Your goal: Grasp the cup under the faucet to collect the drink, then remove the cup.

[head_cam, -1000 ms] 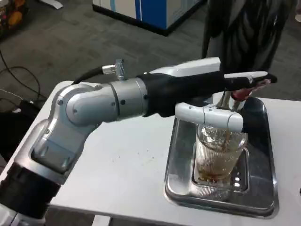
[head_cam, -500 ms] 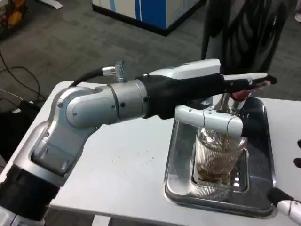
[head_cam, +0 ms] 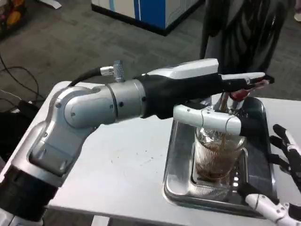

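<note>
I expect the drink to move around but stay inside when I carry the cup away, since brown drink fills only the cup's lower part.
A ribbed clear glass cup stands on the drip grate of a steel tray, under the faucet. Brown drink runs into it and fills the lower part. My left arm reaches across from the left. My left hand lies stretched over the faucet's red lever, its fingers pressing on top and its thumb crossing in front of the cup's rim. My right hand is at the lower right beside the tray, fingers spread, holding nothing and apart from the cup.
The white table runs left of the tray, with its front edge close below it. A dark dispenser body rises behind the faucet. Grey floor and a blue-and-white cabinet lie beyond.
My right hand has come up into view at the lower right, toward the tray. The drink in the cup stands higher. The left hand stays on the lever.
</note>
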`<state>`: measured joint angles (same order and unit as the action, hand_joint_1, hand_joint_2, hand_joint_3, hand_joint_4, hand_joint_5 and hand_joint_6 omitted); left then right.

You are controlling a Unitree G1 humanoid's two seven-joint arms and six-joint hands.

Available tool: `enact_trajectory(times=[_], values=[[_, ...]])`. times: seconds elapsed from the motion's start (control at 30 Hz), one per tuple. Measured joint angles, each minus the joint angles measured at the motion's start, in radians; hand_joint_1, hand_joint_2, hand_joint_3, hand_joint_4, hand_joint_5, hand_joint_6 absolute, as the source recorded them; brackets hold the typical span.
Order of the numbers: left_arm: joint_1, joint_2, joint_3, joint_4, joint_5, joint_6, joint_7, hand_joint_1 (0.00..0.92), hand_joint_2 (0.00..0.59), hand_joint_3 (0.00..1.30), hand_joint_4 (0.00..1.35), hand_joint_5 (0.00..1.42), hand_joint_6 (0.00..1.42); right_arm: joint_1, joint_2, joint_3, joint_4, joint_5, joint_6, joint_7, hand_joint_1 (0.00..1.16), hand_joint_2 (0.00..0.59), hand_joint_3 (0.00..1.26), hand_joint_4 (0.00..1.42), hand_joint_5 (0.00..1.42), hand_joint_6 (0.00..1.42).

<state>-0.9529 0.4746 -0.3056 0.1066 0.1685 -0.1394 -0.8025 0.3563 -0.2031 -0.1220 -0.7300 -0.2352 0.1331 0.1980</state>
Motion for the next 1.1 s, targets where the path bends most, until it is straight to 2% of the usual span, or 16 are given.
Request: enact_trajectory(times=[0.13,0.3,0.5,0.67,1.1], values=[[0.002,0.010,0.002,-0.005,0.002,0.002,0.000,0.000,0.046,0.05,0.00,0.05,0.00,-0.025,0.010,0.040,0.027,-0.026,0.000,-0.025,0.65,0.217,0.00,0.02,0.13,0.05],[0.005,0.022,0.003,-0.015,0.003,0.008,0.000,0.000,0.046,0.05,0.00,0.05,0.00,-0.076,0.045,0.093,0.077,-0.064,0.005,-0.072,0.65,0.217,0.00,0.01,0.13,0.04],[0.006,0.026,0.003,-0.018,0.003,0.010,0.000,0.000,0.047,0.05,0.00,0.05,0.00,-0.107,0.077,0.114,0.109,-0.092,0.013,-0.123,0.65,0.217,0.00,0.01,0.13,0.03],[0.006,0.028,0.002,-0.018,0.003,0.010,0.000,0.000,0.050,0.05,0.00,0.05,0.00,-0.131,0.119,0.139,0.146,-0.110,0.045,-0.171,0.65,0.217,0.00,0.01,0.13,0.03],[0.006,0.035,0.002,-0.016,0.003,0.006,0.000,0.000,0.042,0.05,0.00,0.05,0.00,-0.194,0.161,0.182,0.218,-0.154,0.072,-0.245,0.65,0.217,0.00,0.01,0.12,0.02]])
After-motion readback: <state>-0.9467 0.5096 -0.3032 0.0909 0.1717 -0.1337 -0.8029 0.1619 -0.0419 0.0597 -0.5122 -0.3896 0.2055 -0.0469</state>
